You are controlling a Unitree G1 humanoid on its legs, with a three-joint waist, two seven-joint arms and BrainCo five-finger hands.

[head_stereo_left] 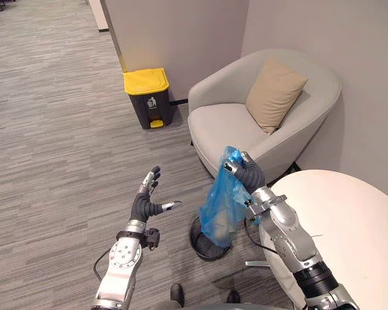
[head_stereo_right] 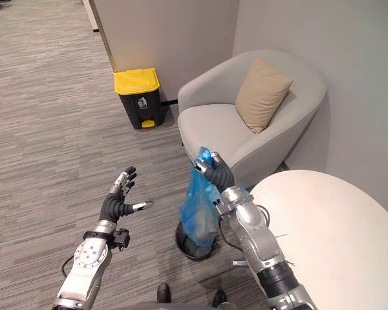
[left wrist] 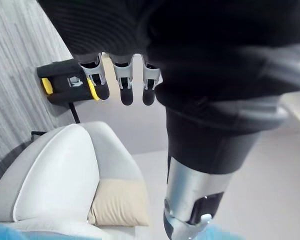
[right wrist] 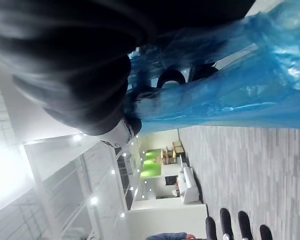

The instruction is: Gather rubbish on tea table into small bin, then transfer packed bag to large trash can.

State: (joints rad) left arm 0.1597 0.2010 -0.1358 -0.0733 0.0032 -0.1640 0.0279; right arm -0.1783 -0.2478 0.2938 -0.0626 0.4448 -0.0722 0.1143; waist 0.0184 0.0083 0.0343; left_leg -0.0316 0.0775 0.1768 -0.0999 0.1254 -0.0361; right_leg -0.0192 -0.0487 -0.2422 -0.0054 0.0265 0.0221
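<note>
I expect the rubbish in the blue plastic bag (head_stereo_left: pixel 225 190) to stay down in the bag's low end when I carry the bag, because a pale bulge (head_stereo_left: pixel 222 223) shows there.
My right hand (head_stereo_left: pixel 248 174) is shut on the gathered top of a blue plastic bag (head_stereo_left: pixel 223 200), which hangs from it with its lower part inside the small black wire bin (head_stereo_left: pixel 204 242) on the floor. The bag (right wrist: pixel 230 95) stretches from my fist in the right wrist view. My left hand (head_stereo_left: pixel 147 200) hovers open to the left of the bag, palm turned toward it, not touching. The large dark trash can with a yellow lid (head_stereo_left: pixel 147 95) stands against the wall, far ahead. The round white tea table (head_stereo_left: pixel 343 226) is at the right.
A light grey armchair (head_stereo_left: pixel 226 123) with a tan cushion (head_stereo_left: pixel 275 93) stands behind the small bin, against the wall. Grey striped carpet (head_stereo_left: pixel 52 142) stretches between me and the trash can.
</note>
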